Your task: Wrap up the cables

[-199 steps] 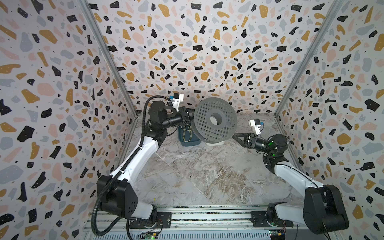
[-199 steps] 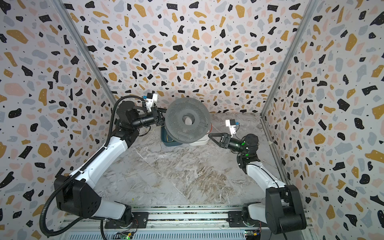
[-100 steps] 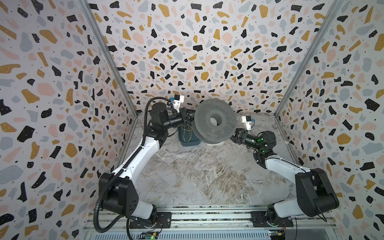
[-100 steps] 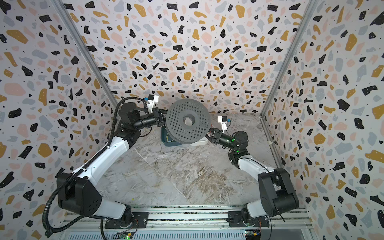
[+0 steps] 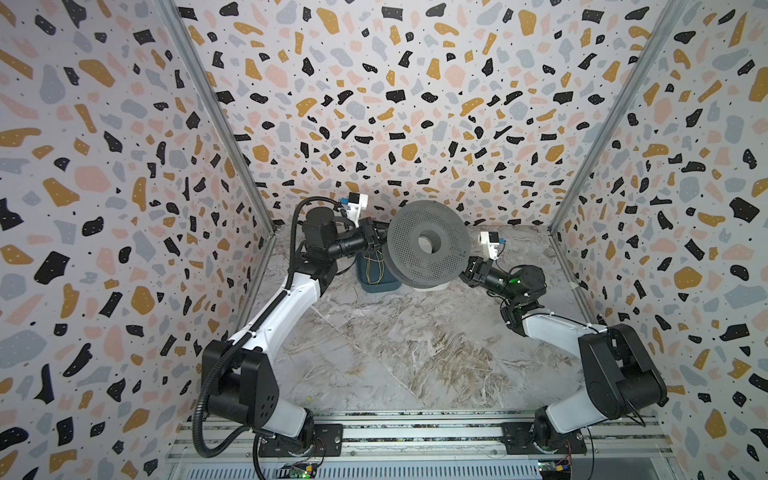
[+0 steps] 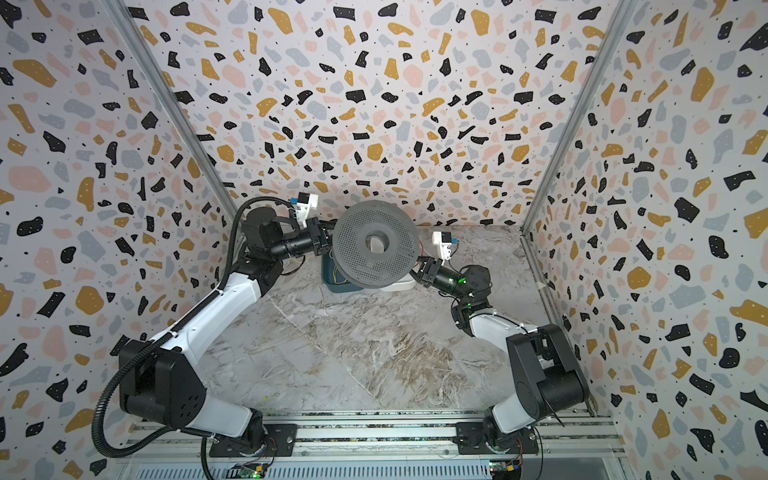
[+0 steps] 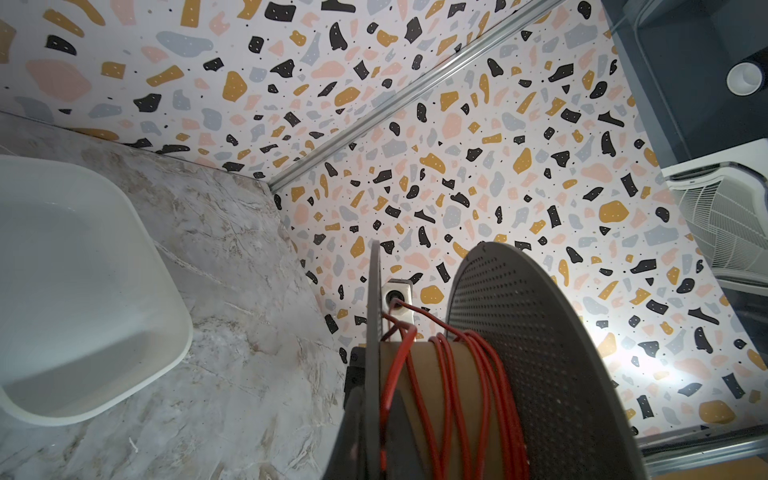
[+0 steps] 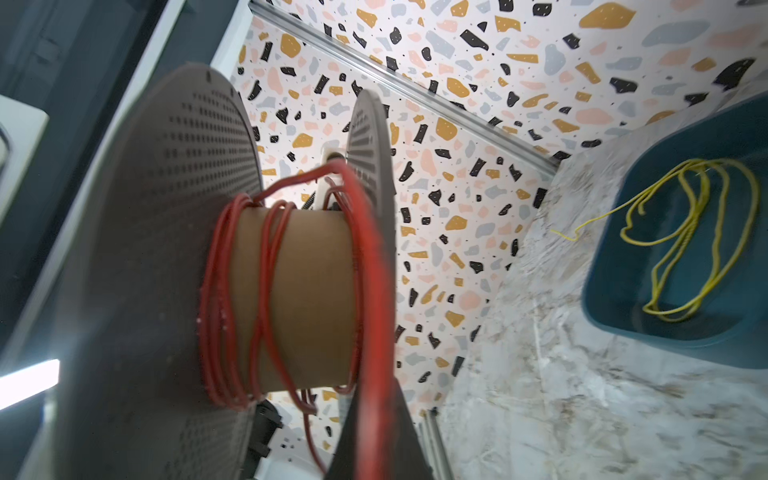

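Observation:
My right gripper should put the spool [image 5: 444,252] down on the marble floor [image 5: 413,324] before winding the red cable, because the spool hangs in the air and keeps both my grippers busy.
A grey perforated spool [image 5: 426,245] [image 6: 376,243] with a brown cardboard core [image 8: 307,291] hangs in the air at the back, between both arms. The red cable [image 7: 457,395] [image 8: 216,291] lies in loose turns round the core. My left gripper [image 5: 380,239] [image 7: 374,436] is shut on the thin rim of the spool's lower flange [image 7: 374,324]. At the spool's opposite side, my right gripper [image 5: 463,270] [image 8: 370,440] is shut on that same flange's rim, with a red strand [image 8: 368,291] running along it. In both top views the fingertips are hidden behind the spool.
A teal bin [image 5: 390,284] [image 8: 739,137] holding a thin yellow-green wire [image 8: 665,257] stands on the marble floor under the spool's left side. A white tub [image 7: 62,270] [image 5: 432,286] sits beside it. The back wall stands close behind the spool.
My right gripper has moved left up to the spool and gone from open to shut on the flange's rim. The left gripper and spool have barely moved.

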Controlling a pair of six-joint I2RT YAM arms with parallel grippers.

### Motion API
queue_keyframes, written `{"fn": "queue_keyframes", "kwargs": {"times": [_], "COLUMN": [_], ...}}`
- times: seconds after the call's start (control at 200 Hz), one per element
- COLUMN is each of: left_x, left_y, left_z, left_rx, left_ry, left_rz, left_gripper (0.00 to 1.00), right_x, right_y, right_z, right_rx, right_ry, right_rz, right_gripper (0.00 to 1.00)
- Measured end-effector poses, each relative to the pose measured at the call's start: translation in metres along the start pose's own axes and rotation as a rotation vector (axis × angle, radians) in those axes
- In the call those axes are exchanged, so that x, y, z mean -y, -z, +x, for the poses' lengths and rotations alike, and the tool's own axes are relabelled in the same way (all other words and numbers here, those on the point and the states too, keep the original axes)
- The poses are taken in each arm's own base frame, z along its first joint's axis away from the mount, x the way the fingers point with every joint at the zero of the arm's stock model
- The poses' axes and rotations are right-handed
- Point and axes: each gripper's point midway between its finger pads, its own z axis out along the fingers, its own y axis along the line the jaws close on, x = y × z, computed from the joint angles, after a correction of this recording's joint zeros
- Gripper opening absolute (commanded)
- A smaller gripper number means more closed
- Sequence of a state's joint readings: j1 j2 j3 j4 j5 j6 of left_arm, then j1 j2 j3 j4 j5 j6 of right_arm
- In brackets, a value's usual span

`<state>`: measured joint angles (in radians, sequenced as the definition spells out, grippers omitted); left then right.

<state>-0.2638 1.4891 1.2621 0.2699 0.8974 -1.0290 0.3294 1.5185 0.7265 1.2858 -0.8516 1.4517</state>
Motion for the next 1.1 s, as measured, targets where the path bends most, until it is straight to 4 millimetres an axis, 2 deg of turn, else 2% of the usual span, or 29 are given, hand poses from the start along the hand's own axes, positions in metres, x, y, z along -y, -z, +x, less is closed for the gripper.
{"fn": "queue_keyframes", "kwargs": {"times": [0.04, 0.14, 0.225, 0.406, 0.491, 0.836, 1.101], "left_x": [-0.003, -0.012, -0.024, -0.044, -0.054, -0.085, -0.099], "left_y": [0.001, 0.002, 0.005, 0.008, 0.011, 0.020, 0.038], "left_z": [0.000, 0.003, 0.007, 0.016, 0.020, 0.046, 0.050], "left_rx": [-0.002, -0.013, -0.021, -0.041, -0.045, -0.081, -0.070], "left_ry": [-0.006, -0.012, 0.011, 0.033, 0.042, 0.085, 0.081], "left_rz": [-0.011, -0.040, -0.087, -0.146, -0.172, -0.237, -0.306], "left_gripper": [0.01, 0.11, 0.15, 0.25, 0.34, 0.41, 0.42], "right_x": [-0.001, 0.006, 0.011, 0.024, 0.033, 0.076, 0.087], "right_y": [0.000, 0.000, 0.002, 0.014, 0.020, 0.044, 0.055], "right_z": [0.000, 0.002, 0.004, 0.004, 0.001, 0.013, 0.035], "right_rx": [0.000, -0.006, -0.012, -0.003, 0.011, 0.038, -0.004], "right_ry": [-0.009, -0.034, -0.043, -0.063, -0.084, -0.229, -0.267], "right_rz": [-0.002, 0.009, 0.014, 0.034, 0.056, 0.135, 0.167], "right_gripper": [0.00, 0.00, 0.00, 0.00, 0.00, 0.00, 0.00]}}
